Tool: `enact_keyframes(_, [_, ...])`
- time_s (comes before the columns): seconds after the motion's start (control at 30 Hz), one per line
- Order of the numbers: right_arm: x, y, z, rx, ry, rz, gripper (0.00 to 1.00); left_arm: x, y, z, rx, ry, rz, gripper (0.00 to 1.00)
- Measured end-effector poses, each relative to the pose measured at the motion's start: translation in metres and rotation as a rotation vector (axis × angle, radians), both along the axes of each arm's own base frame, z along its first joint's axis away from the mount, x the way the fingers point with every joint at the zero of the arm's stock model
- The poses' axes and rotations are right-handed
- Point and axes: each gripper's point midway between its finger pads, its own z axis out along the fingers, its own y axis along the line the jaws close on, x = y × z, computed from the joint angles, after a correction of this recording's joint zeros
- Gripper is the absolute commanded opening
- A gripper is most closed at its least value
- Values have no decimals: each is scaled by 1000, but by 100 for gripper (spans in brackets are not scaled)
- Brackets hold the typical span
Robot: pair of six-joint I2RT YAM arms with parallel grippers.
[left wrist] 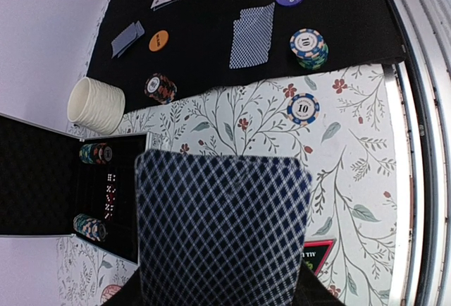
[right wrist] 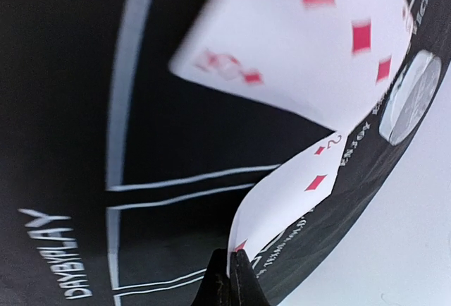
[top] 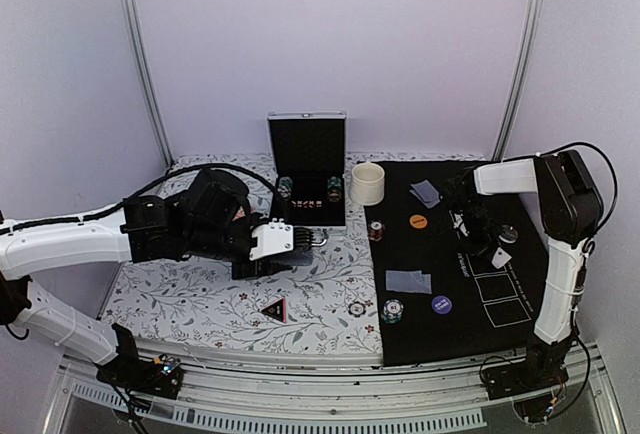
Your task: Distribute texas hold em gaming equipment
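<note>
My right gripper should pull the two of diamonds' loose end back over the empty outlined box point(right wrist: 173, 242) before laying it down, because it reaches over the mat's lettering point(right wrist: 332, 145).
My left gripper point(top: 288, 241) is shut on a deck of blue-checked playing cards point(left wrist: 222, 228), held over the floral cloth in front of the black case. My right gripper point(right wrist: 236, 258) is shut on the corner of a two of diamonds point(right wrist: 303, 193), above the black mat's outlined boxes. A second diamond card point(right wrist: 303, 38) hangs blurred above it; I cannot tell whether it is held. Face-down cards point(top: 408, 281) point(top: 424, 192) lie on the mat. Chip stacks point(top: 392, 311) point(top: 376, 231), a single chip point(top: 357, 308), an orange disc point(top: 418, 221), a blue disc point(top: 441, 304) and the triangle marker point(top: 273, 308) lie around.
A cream cup point(top: 368, 183) stands at the mat's far left corner. The open black case point(top: 307, 169) stands upright behind my left gripper, with chip stacks point(left wrist: 95, 153) inside. The black mat point(top: 520, 194) covers the right half of the table.
</note>
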Motion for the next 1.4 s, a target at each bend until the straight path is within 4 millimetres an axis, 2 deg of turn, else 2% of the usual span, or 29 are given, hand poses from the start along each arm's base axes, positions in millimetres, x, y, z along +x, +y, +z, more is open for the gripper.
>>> enact_keyframes(0.1, [-8,-13,-1,-9,31,-35,2,0,0,0,1,-2,-1,46])
enact_keyframes(0.23, [-5,-9,4,50,26,-49,2,0,0,0,1,-2,-1,46])
enact_keyframes(0.33, [16,6,24,158,-61,-76,2,0,0,0,1,-2,-1,46])
enact_keyframes(0.43, [32,9,47,227,-180,-138,2,0,0,0,2,-2,-1,46])
enact_keyframes(0.57, [31,5,62,253,-240,-215,2,0,0,0,2,-2,-1,46])
enact_keyframes(0.9, [21,1,60,212,-259,-354,2,0,0,1,-2,-3,-3,46])
enact_keyframes(1.3, [-6,10,26,117,-144,-410,2,-2,-1,1,-4,0,-13,46])
enact_keyframes(1.4, [-5,11,21,87,-119,-402,2,-2,0,3,-8,-2,-14,46])
